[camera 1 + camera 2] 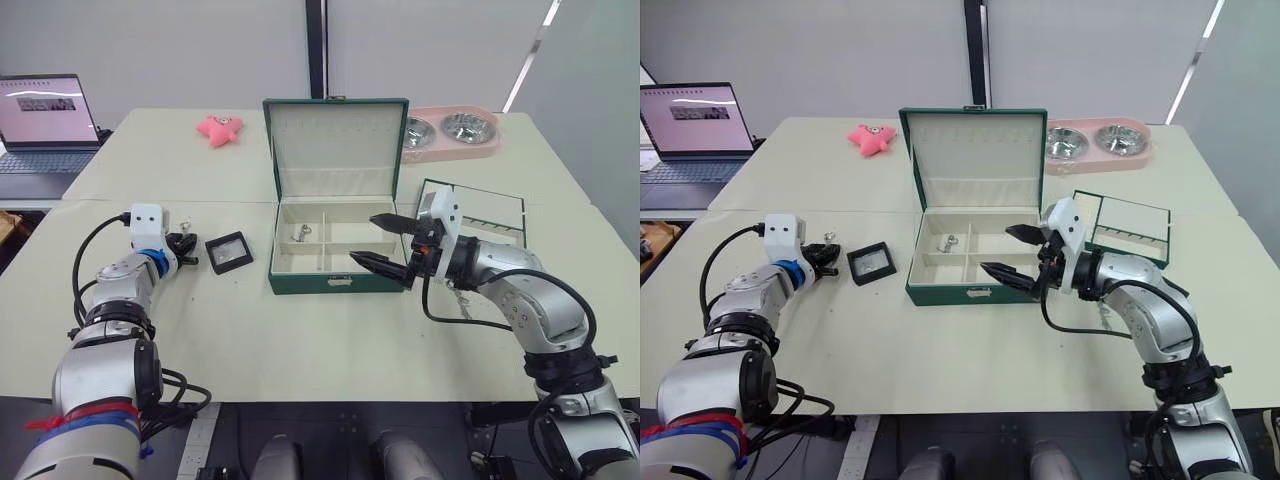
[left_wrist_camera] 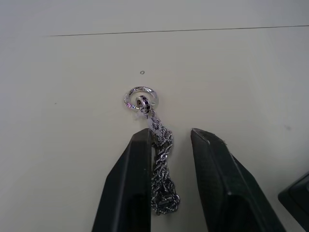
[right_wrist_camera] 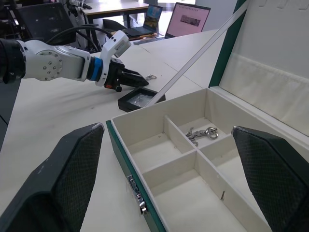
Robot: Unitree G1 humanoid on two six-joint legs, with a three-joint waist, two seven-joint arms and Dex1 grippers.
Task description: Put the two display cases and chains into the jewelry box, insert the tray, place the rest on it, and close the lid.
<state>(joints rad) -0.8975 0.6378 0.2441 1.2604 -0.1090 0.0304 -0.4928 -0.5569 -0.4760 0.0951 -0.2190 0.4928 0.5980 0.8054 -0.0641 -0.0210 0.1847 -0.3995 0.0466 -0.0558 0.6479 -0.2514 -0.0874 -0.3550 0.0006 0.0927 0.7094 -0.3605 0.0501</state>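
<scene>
I expect the ring (image 2: 140, 97) to come along when I lift the silver chain, because the ring loops through the end of the silver chain (image 2: 163, 178).
The jewelry box (image 1: 300, 283) stands open mid-table, its lid (image 1: 335, 148) upright. One silver chain (image 1: 302, 233) lies in the back left compartment. A black-framed display case (image 1: 228, 251) rests on the table left of the box. My left gripper (image 2: 169, 140) is open, low over the table just left of that case. Its fingers (image 2: 128, 183) straddle a second chain (image 2: 158, 159) that lies flat, and one finger touches it. My right gripper (image 1: 362, 238) hangs wide open over the box's right compartments, holding nothing. The tray (image 1: 495, 215) lies right of the box.
A pink double bowl dish (image 1: 455, 135) sits behind the box at the right. A pink star-shaped toy (image 1: 219, 129) lies at the back left. An open laptop (image 1: 40, 120) stands on a side table at far left. Bare tabletop runs along the front edge.
</scene>
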